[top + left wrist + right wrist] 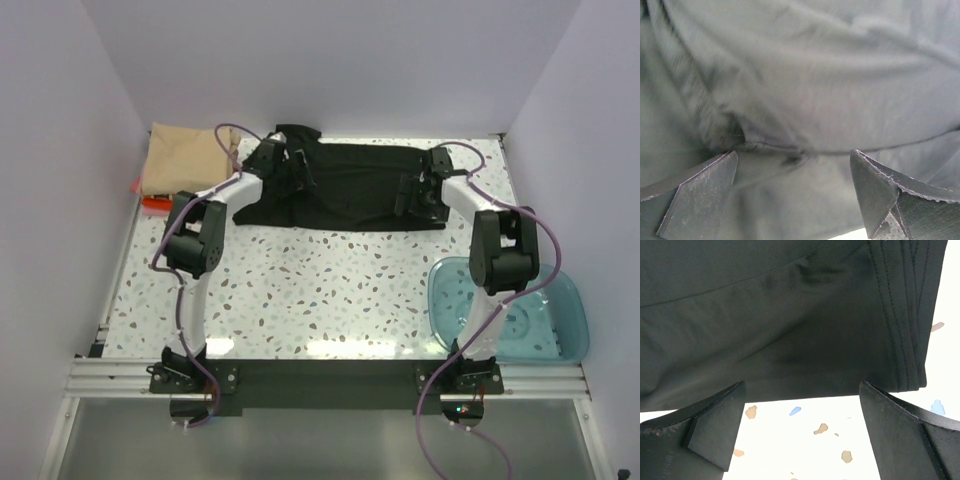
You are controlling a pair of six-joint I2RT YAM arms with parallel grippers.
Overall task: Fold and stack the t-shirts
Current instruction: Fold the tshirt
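The black t-shirt's sleeve point(298, 131) is up against the far wall, so next my left gripper moves back to the t-shirt's near edge point(262, 222) and helps pull the t-shirt closer before folding.
The black t-shirt point(345, 185) lies spread across the far middle of the table. My left gripper point(290, 170) is open over its left part; black cloth point(805, 90) fills the left wrist view between the spread fingers point(700, 195). My right gripper point(418, 195) is open at the shirt's right near edge; the right wrist view shows the hemmed edge point(790, 325) just beyond the fingers point(715, 430), with bare table between them. The tan-beige shirt point(185, 158) lies folded at the far left. A strip of the red-orange shirt point(155, 203) shows under it.
A translucent teal plastic bowl point(540, 335) stands at the near right beside the right arm. The speckled tabletop point(320, 290) stretches between the shirt and the arm bases. White walls close in the left, far and right sides.
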